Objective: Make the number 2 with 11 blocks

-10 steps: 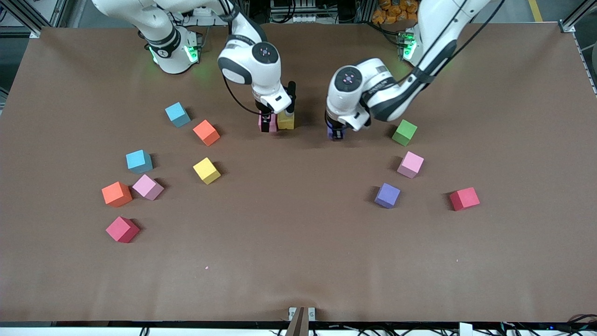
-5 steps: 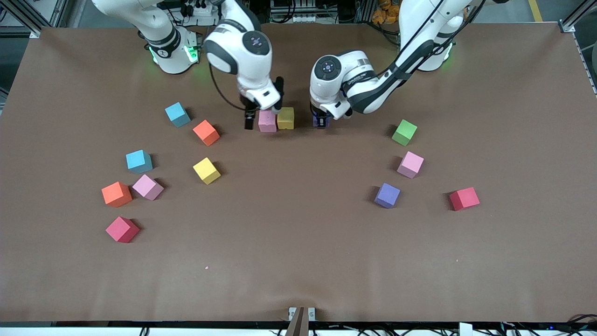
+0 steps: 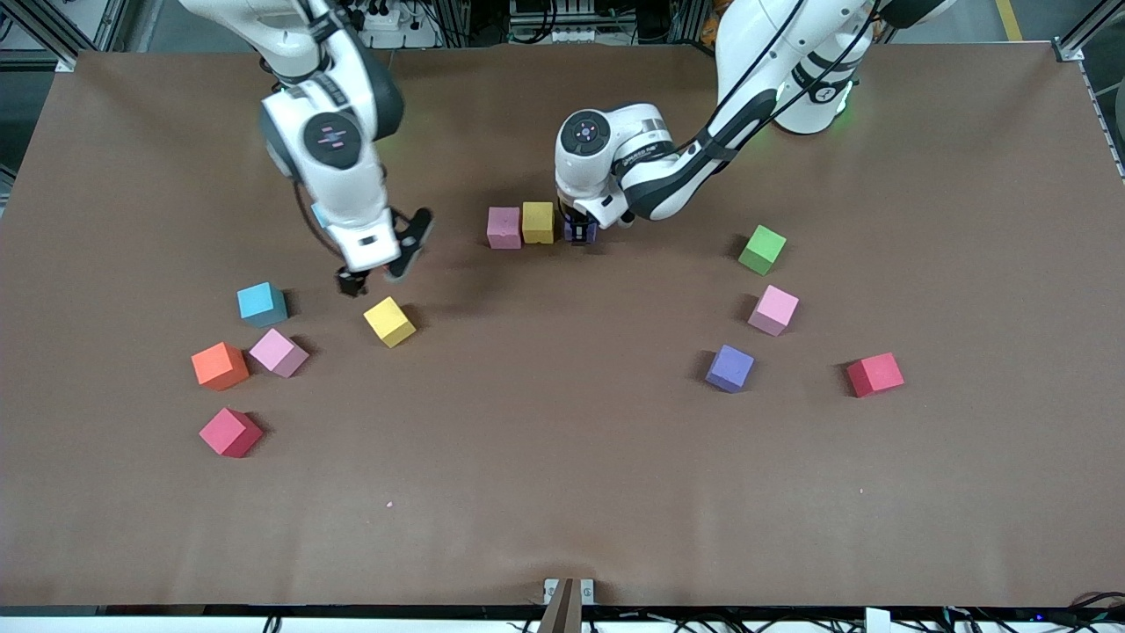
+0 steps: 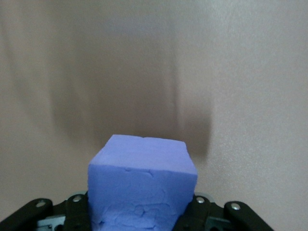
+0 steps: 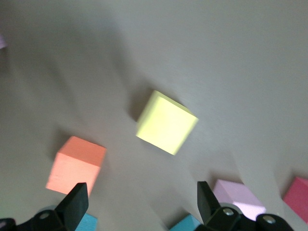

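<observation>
The loose yellow block is at an angle to the open fingers of my right gripper, so next I need to lower and turn the gripper to line it up square with the block's opposite sides before I close it.
A pink block and a yellow block sit side by side in a row. My left gripper is shut on a purple block, held low right beside the row's yellow block, toward the left arm's end. My right gripper hangs open and empty over the table next to a loose yellow block. An orange block lies under the right arm, hidden in the front view.
Toward the right arm's end lie a pink block, an orange block, a red block and a light-blue cube. Toward the left arm's end lie green, pink, purple and red blocks.
My right gripper left the pink block in the row and swung, open, toward the loose yellow block. My left gripper carried the purple block up beside the row's yellow block.
</observation>
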Robot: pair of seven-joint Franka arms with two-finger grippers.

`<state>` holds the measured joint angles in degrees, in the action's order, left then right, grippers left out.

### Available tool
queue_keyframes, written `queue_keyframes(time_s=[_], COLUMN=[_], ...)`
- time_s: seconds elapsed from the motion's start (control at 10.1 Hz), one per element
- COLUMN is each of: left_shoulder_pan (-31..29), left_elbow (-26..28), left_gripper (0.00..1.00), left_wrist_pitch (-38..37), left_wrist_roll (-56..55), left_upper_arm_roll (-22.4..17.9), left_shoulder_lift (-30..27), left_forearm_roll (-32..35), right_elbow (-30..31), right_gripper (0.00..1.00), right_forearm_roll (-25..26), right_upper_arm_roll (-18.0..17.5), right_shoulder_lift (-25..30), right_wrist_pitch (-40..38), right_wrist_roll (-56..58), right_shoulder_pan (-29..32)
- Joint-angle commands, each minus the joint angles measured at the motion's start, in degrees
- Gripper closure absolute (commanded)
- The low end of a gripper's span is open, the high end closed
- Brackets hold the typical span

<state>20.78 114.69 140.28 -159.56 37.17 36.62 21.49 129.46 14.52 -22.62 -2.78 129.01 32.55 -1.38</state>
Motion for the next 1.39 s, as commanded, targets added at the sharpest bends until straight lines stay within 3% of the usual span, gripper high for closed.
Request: queue_keyframes(time_s=[0.0,0.4,0.69,1.09,1.19,1.29], left_shoulder_pan=[2.4,2.8,3.5,3.7,3.7,3.9], left_elbow=[-1.6,-2.3,-2.5,-3.6,-3.6,-4.0], left_gripper=[1.0,1.0,1.0,1.0,0.63,0.01], left_wrist_pitch=[-0.3,-0.4,-0.3,-0.4,-0.4,-0.8], left_wrist_roll=[-11.8,-12.0,-12.5,-12.5,-12.5,-12.4], left_upper_arm_roll=[-1.0,-1.0,-1.1,-1.4,-1.4,-1.7], left_shoulder_lift=[1.0,1.4,1.5,2.2,2.2,2.2], left_forearm_roll=[1.8,1.8,1.8,1.8,1.8,1.9], right_elbow=[1.3,1.0,-1.7,-6.7,-7.5,-7.5], right_gripper=[0.0,0.0,0.0,0.0,0.0,0.0], right_forearm_roll=[-3.3,-3.8,-4.3,-5.6,-5.7,-5.7], right_upper_arm_roll=[0.9,8.4,8.3,8.0,8.1,8.1], right_shoulder_lift=[2.2,2.2,-2.7,-10.3,-12.8,-14.4], right_wrist_pitch=[2.5,5.9,8.7,11.1,14.3,17.3], right_wrist_roll=[-2.8,-8.2,-17.0,-23.5,-23.6,-23.6], right_shoulder_pan=[4.9,5.2,4.6,-2.0,-3.5,-4.3])
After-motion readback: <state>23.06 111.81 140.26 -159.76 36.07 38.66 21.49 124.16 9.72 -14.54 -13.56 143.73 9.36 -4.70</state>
